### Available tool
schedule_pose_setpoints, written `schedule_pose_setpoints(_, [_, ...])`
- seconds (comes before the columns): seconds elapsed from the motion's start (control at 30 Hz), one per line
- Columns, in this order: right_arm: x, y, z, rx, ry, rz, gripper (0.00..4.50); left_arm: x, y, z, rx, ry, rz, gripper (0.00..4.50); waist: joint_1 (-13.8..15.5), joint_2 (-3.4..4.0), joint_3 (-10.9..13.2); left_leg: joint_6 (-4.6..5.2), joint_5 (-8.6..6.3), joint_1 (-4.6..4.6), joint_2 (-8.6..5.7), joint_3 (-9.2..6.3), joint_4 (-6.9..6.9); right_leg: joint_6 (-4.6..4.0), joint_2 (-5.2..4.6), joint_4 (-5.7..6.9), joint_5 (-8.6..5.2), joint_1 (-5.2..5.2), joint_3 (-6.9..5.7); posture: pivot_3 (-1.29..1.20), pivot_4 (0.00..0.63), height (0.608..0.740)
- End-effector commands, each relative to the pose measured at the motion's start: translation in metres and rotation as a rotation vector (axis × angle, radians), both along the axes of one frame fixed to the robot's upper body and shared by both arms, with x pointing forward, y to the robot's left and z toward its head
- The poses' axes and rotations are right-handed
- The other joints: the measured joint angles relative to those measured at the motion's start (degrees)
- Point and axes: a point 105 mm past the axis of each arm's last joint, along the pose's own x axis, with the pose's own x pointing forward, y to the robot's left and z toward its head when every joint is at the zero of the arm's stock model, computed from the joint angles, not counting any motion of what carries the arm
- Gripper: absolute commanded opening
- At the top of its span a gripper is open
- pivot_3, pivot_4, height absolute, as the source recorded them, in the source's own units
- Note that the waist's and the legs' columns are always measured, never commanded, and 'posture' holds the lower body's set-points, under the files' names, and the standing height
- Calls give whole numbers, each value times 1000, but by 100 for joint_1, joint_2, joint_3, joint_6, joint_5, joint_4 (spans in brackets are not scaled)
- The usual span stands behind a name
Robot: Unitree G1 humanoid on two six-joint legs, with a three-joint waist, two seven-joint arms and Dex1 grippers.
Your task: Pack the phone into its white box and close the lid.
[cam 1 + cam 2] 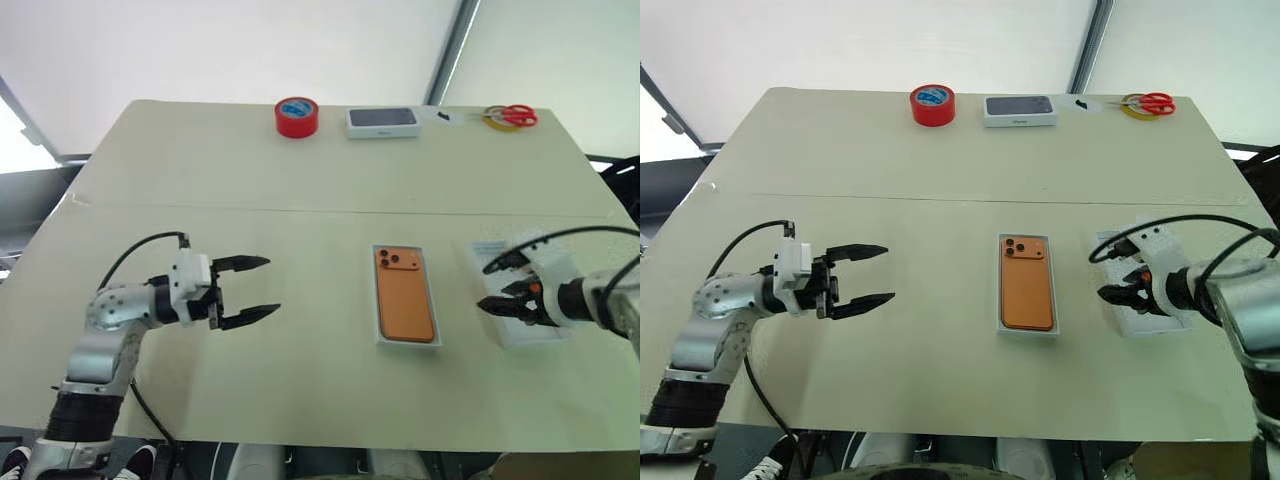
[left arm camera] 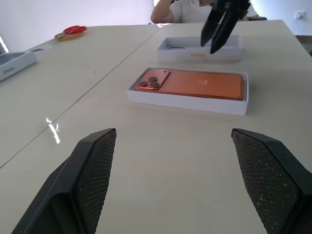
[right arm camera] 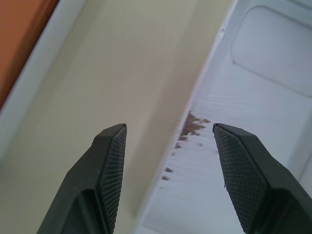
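Observation:
The robot's right hand should pinch the lid's side [image 3: 174, 144] nearest the box, lift the lid and turn it over onto the phone, because the lid lies open side up [image 3: 263, 92].
The orange phone [image 1: 406, 293] lies camera side up inside the white box [image 1: 408, 343] at the middle of the table. To its right the lid [image 1: 495, 248] rests open side up; in the right wrist view a rounded recess [image 3: 273, 48] shows in its white inside. My right gripper [image 1: 485, 287] hangs open just above the lid's left wall, pointing down and forward, with nothing between its fingers. Well left of the box, my left gripper [image 1: 272, 285] is open and empty, held level and pointing right toward the phone [image 2: 200, 84].
Along the far edge stand a red tape roll [image 1: 296, 117], a white box with dark top [image 1: 382, 122], and red scissors [image 1: 512, 116] on a yellow roll. A person [image 2: 195, 9] sits past the table's right side. Bare tabletop lies between my left gripper and the box.

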Motion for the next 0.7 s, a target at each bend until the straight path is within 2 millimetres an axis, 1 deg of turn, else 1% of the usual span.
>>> schedule_pose_setpoints(0.03, [4, 3, 2, 38, 21, -24, 2920, -2, -4, 11, -18, -47, 5, 3969, -1, 0, 0, 0, 0, 0, 0, 0, -1, 0, 0, 0, 0, -1, 0, 0, 150, 740])
schedule_pose_setpoints(0.17, [9, 11, 0, 34, 24, -13, 2920, -5, -6, 9, -28, -41, 19, 3969, 0, 0, 0, 1, 0, -5, -2, 4, -3, 1, 0, 0, 0, -6, 1, 0, 150, 740])
schedule_pose_setpoints(0.23, [9, 9, -2, -3, 27, -21, 2920, -7, -6, 9, -32, -38, 27, 3969, 1, 0, 0, 1, 1, -5, -2, 4, -3, 1, 0, 0, 0, -7, 1, 0, 150, 740])
schedule_pose_setpoints(0.37, [14, 5, -5, -20, 31, -60, 2920, -10, -6, 9, -35, -35, 44, 3969, 7, 0, 0, 1, 1, -5, -2, 5, -3, 1, 0, 0, 1, -6, 1, 0, 150, 740])
schedule_pose_setpoints(0.5, [13, 9, -15, -16, 48, -61, 2920, -11, -7, 9, -31, -37, 57, 3969, 3, 0, 0, 1, 0, -5, -2, 5, -3, 1, 0, 0, 1, -7, 1, 0, 150, 740])
schedule_pose_setpoints(0.53, [12, 11, -21, -17, 59, -61, 2414, -11, -7, 9, -37, -33, 64, 4035, 2, -1, -1, 1, 1, -5, -2, 5, -3, 1, 0, 1, 1, -7, 1, 0, 150, 740])
schedule_pose_setpoints(0.57, [11, 13, -25, -17, 66, -64, 2092, -11, -8, 9, -39, -32, 69, 4035, 1, -6, -4, 1, 1, -5, -2, 5, -3, 1, 1, 1, 1, -6, 1, 0, 150, 740])
schedule_pose_setpoints(0.63, [10, 14, -30, -20, 67, -74, 1027, -12, -11, 8, -42, -32, 71, 4035, -1, -10, -7, 2, 1, -5, -2, 5, -3, 1, 1, 1, 1, -4, 1, 0, 150, 740])
schedule_pose_setpoints(0.7, [12, 13, -31, -30, 59, -93, 53, -13, -12, 8, -42, -28, 72, 4035, -19, -18, -12, 2, 1, -5, -2, 5, -4, 1, 2, 1, 1, -5, 1, 0, 150, 740])
